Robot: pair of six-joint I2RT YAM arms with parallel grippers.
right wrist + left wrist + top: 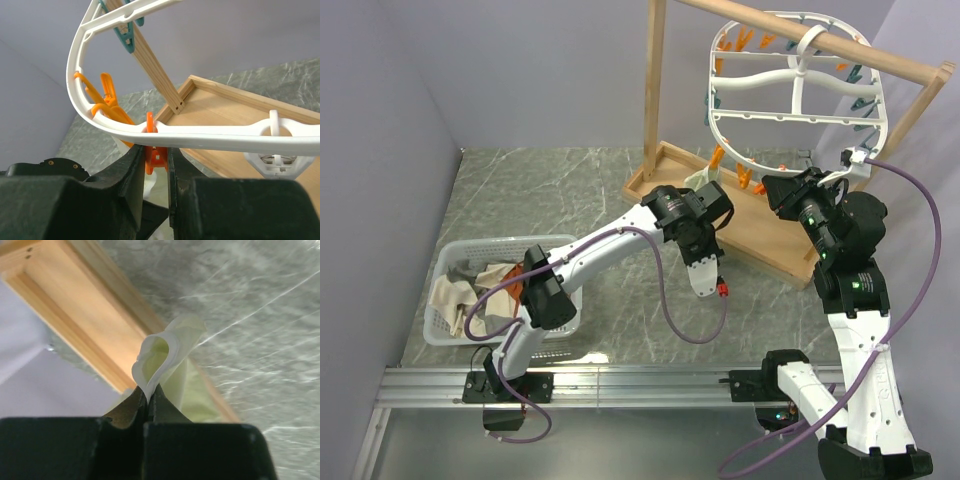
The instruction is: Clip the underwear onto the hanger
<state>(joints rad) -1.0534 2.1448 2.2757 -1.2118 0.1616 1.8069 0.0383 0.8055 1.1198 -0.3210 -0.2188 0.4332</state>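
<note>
My left gripper should swing back up and feed the underwear's fold (161, 354) into the opening of the orange clothespin in my right gripper (156, 157), because the fold sits low, away from the clothespin.
The underwear (172, 347) is a pale cream-yellow fabric; a fold of it stands up between the fingers of my left gripper (148, 392), which is shut on it. From above, this gripper (704, 245) sits at the wooden base, with a bit of the underwear (699, 178) showing beside it. The hanger (790, 90) is a white oval rack hooked on the top bar. My right gripper (156, 150) is just under the hanger's rim (210, 135), shut on an orange clothespin (156, 160) that hangs from it. In the top view the right gripper (772, 188) is close to the left one.
The wooden frame stand (760, 240) has a tray-like base, an upright post (655, 90) and a slanted top bar. A white basket (460, 320) at the left holds several cloths, one orange-rust (505, 275). Teal clothespins (125, 37) hang higher on the rim.
</note>
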